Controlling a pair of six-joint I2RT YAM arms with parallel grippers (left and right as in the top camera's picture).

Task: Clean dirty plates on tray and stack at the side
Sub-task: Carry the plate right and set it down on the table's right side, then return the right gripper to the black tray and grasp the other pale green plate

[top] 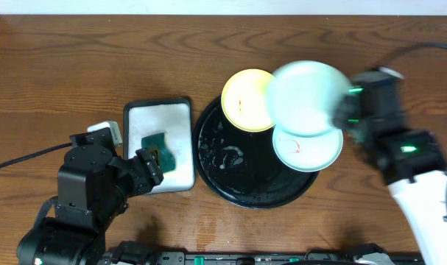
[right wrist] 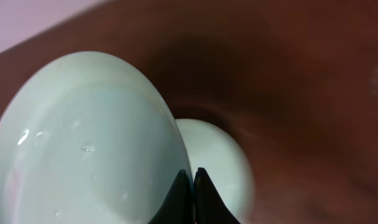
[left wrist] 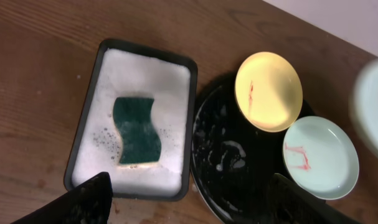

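Note:
The wood (right wrist: 307, 130) beside the black tray is clear for the mint green plate (top: 303, 97) in my right gripper. I should go on moving the plate there until its edge is down on the wood, then let go so it settles flat.
My right gripper (right wrist: 192, 171) is shut on the rim of a wet mint green plate (top: 305, 88) and holds it in the air above the black tray (top: 238, 177); the plate fills the left of the right wrist view (right wrist: 83, 143). A pale yellow plate (top: 245, 99) with a red smear rests on the tray's far rim, also in the left wrist view (left wrist: 268, 91). A second mint plate (top: 308, 149) with red smears lies on the tray's right side (left wrist: 319, 157). My left gripper (left wrist: 189, 199) is open and empty, above the white tray.
A white rectangular tray with black rim (top: 179, 173) holds foam and a green sponge (top: 158, 147), left of the black tray; the sponge shows in the left wrist view (left wrist: 136, 130). Soapy water lies on the black tray (left wrist: 229, 155). Bare wood table (top: 76, 66) lies around.

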